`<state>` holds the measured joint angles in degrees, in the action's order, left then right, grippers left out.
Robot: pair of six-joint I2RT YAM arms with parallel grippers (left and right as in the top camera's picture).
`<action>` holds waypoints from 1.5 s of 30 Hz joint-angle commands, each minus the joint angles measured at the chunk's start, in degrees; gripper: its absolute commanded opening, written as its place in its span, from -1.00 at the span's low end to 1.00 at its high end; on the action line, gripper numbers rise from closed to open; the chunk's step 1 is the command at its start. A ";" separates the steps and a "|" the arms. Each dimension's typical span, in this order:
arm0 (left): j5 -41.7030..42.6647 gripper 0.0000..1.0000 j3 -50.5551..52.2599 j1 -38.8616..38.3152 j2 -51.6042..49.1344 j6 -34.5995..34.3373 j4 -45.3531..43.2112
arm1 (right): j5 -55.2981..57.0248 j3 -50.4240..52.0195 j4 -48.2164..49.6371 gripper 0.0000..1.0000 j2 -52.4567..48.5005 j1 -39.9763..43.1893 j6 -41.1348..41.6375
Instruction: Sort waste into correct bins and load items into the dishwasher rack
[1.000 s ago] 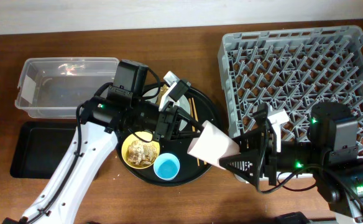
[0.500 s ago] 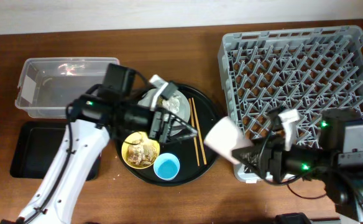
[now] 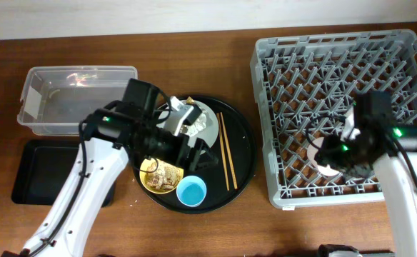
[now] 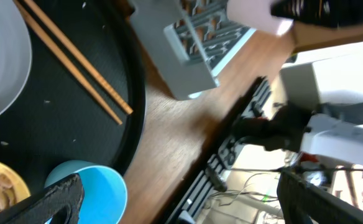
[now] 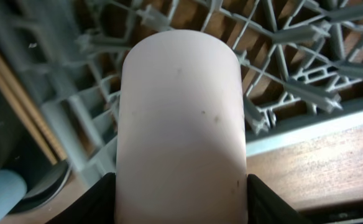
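The blue cup (image 3: pixel 191 191) is next to my left gripper and far from the rack, so next my left gripper hands the cup to my right gripper for the rack's wires (image 3: pixel 353 183).
My right gripper (image 3: pixel 330 153) is shut on the pink cup (image 5: pixel 181 124), holding it just above the pegs in the front-left part of the grey dishwasher rack (image 3: pixel 351 78). My left gripper (image 3: pixel 200 153) hangs open and empty over the round black tray (image 3: pixel 243 143). Below it lie the blue cup (image 3: pixel 191 190), the yellow bowl (image 3: pixel 158 175) with food scraps, and the chopsticks (image 3: pixel 226 150). In the left wrist view the blue cup (image 4: pixel 88 193) sits beside one finger (image 4: pixel 57 199). The pale plate (image 3: pixel 210 127) carries a crumpled napkin (image 3: pixel 196 126) and is partly hidden by the arm.
The clear tub (image 3: pixel 73 100) stands at the far left, with the shallow black tray (image 3: pixel 41 171) in front of it. Bare wooden table separates the round tray from the rack. The rack's near-left corner (image 4: pixel 194 43) shows in the left wrist view.
My right gripper carried the pink cup rightward from over the round tray's edge to over the rack. My left gripper opened and drew back a little over the tray.
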<state>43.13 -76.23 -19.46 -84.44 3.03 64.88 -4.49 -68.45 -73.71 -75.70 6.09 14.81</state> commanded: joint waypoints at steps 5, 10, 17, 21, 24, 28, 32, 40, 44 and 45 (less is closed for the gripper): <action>-8.85 0.98 -0.04 -4.46 -0.07 0.02 0.70 | -1.36 -0.85 2.91 0.49 -7.93 0.33 0.28; -20.87 0.98 -0.04 -7.56 -0.07 -7.06 3.56 | -8.46 -7.65 -2.78 0.52 -2.49 0.33 -1.46; -34.23 0.12 3.04 -16.55 -0.13 -16.59 4.59 | -13.55 -10.88 -8.59 0.65 15.69 0.33 -2.08; -40.72 -0.53 9.11 -23.85 -0.17 -22.88 -0.17 | -13.53 -10.88 -10.56 0.75 23.89 0.33 -2.08; -42.51 -0.70 15.76 -26.82 -0.17 -25.11 -7.65 | -13.53 -10.88 -11.67 0.77 26.14 0.33 -2.08; -41.83 -0.86 25.27 -27.54 -0.20 -26.38 -17.14 | -13.53 -10.86 -13.51 0.77 26.08 0.33 -2.10; -41.86 -1.00 25.31 -27.52 -0.15 -26.36 -17.84 | -13.53 -10.86 -13.51 0.76 25.99 0.33 -2.08; -25.16 -1.00 7.74 -23.78 3.41 -18.12 -9.25 | -13.88 -10.86 -13.73 0.77 26.01 0.31 -2.34; 3.04 -1.00 1.40 -12.24 5.20 -11.58 -12.20 | -36.85 -10.84 -13.66 0.72 25.90 0.31 -16.61; 13.31 -1.00 1.33 -9.14 5.18 -10.36 -14.69 | -42.07 -10.84 -13.66 0.72 25.90 0.31 -18.08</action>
<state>26.72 -72.75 -36.07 -80.66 -14.04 53.52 -28.53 -78.85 -87.35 -49.74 6.15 5.56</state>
